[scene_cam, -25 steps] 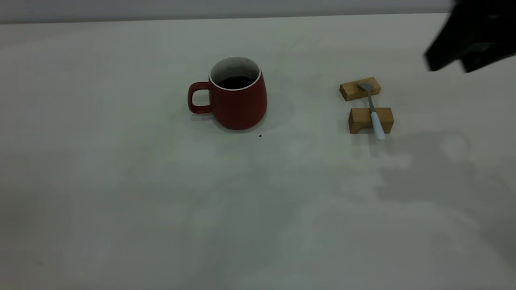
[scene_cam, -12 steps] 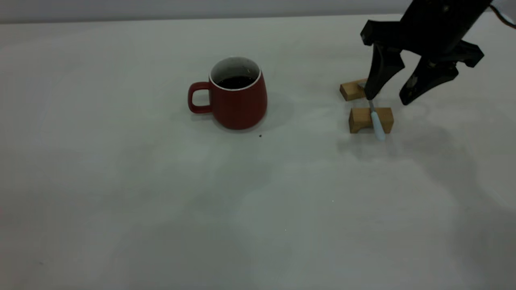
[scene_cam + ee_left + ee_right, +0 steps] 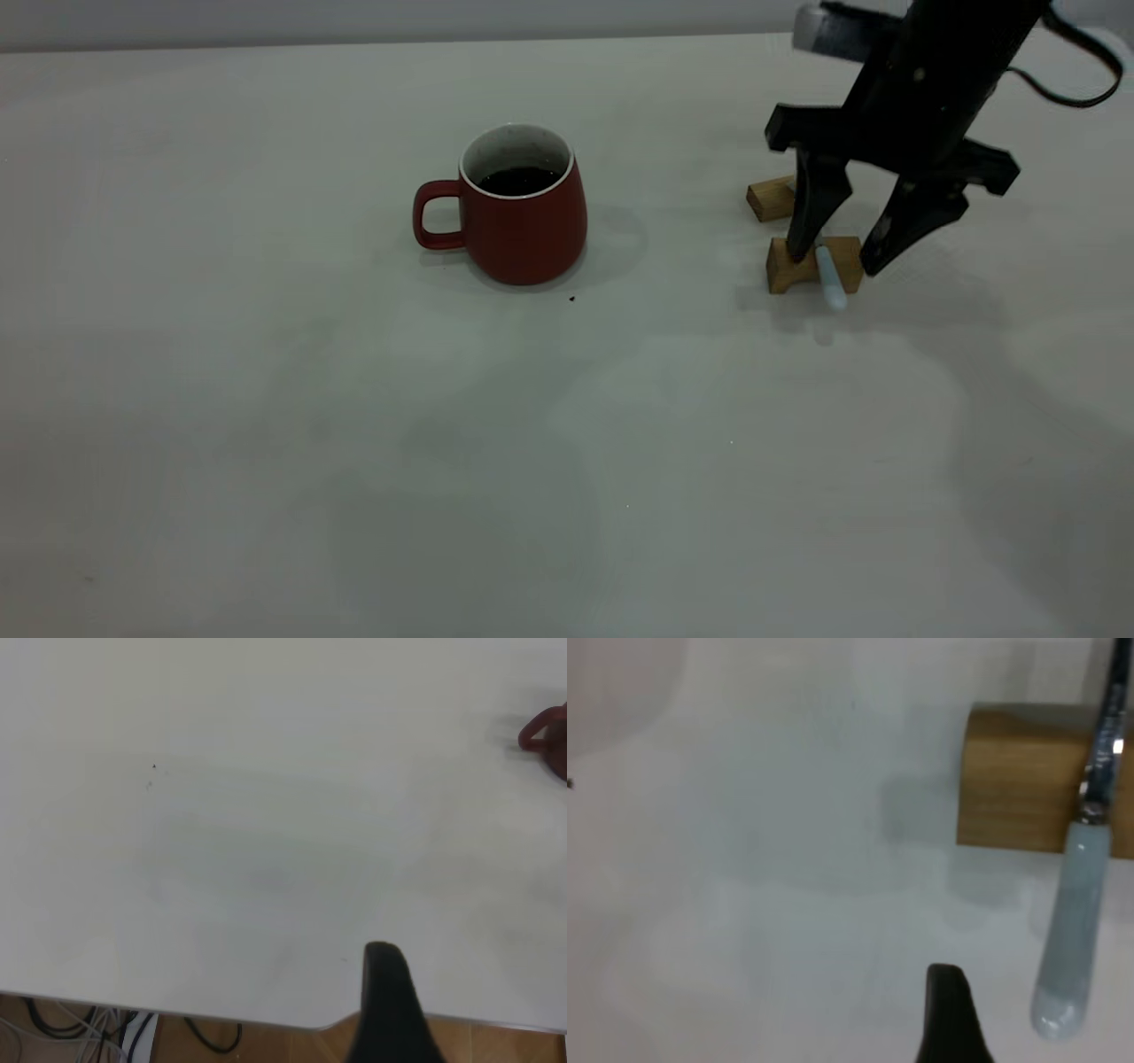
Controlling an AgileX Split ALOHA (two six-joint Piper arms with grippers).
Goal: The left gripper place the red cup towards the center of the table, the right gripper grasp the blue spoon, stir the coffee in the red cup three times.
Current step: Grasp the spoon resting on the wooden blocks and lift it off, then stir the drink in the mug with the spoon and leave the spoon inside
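Observation:
The blue spoon's handle [image 3: 829, 276] sticks out past the nearer block, between my right gripper's open fingers, so I should keep moving down until they can close on it.
The red cup [image 3: 524, 221] stands upright near the middle of the table [image 3: 266, 399], handle to the left, with dark coffee [image 3: 518, 181] inside. The blue spoon [image 3: 829, 276] lies across two wooden blocks, bowl hidden behind my right gripper [image 3: 837, 259]. That gripper is open, fingertips down on either side of the handle over the nearer block [image 3: 783, 268]. In the right wrist view the spoon's handle [image 3: 1072, 930] lies beside one finger [image 3: 948, 1019]. My left gripper [image 3: 487, 1010] hangs open over the table's edge, far from the cup [image 3: 547, 737], one finger [image 3: 386, 1010] showing.
The farther wooden block [image 3: 769, 198] sits just behind the right gripper. A tiny dark speck [image 3: 571, 299] lies in front of the cup. Cables [image 3: 53, 1028] and wooden floor [image 3: 496, 1045] show below the table's edge.
The right gripper came in from the upper right and dropped lower, moving from the right of both blocks to straddling the spoon's handle at the nearer block. Cup and spoon have not moved.

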